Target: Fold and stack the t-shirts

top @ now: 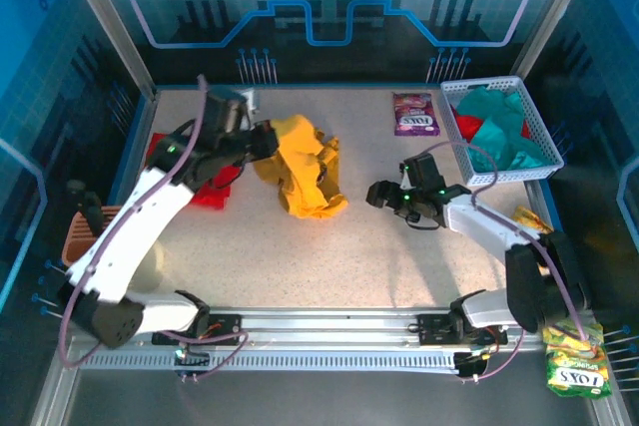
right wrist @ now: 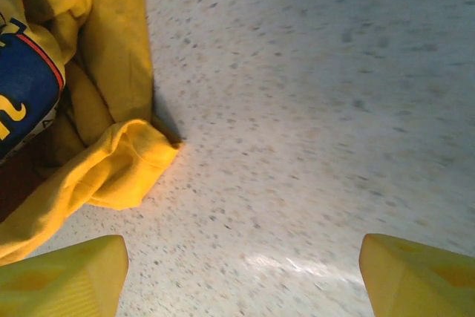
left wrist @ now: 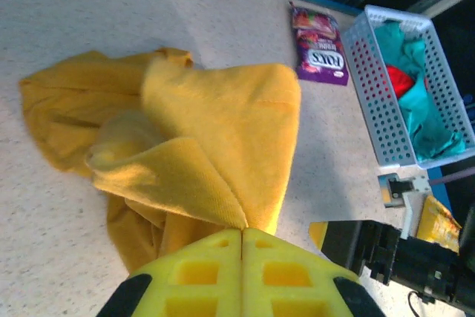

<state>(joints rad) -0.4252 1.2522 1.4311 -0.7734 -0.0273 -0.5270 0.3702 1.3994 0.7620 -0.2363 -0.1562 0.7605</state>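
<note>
The mustard-yellow t-shirt hangs bunched [top: 304,169] from my left gripper, so its loose edge [top: 335,202] should go into my right gripper. Both grippers should then pull the t-shirt wide before they fold it.
A crumpled mustard-yellow t-shirt [top: 300,169] [left wrist: 215,124] lies on the table, left of centre. My left gripper [top: 268,140] [left wrist: 243,229] is shut on a fold at its left edge, with the cloth pulled up into a peak at the fingertips. Apart from the shirt, on its right, my right gripper [top: 377,194] [right wrist: 241,272] hangs open just above bare table. The shirt's hem [right wrist: 111,168] and blue logo [right wrist: 26,87] lie ahead of it to the left. A red t-shirt [top: 212,194] lies partly under my left arm. Teal t-shirts [top: 499,112] and a red one [top: 469,128] fill the white basket [top: 456,137] [left wrist: 371,94].
A purple snack packet [top: 414,114] [left wrist: 320,53] lies left of the basket at the back right. A yellow-green FOX'S packet [top: 574,366] hangs off the front right corner. An orange-brown holder [top: 85,231] sits at the left edge. Blue walls enclose the table.
</note>
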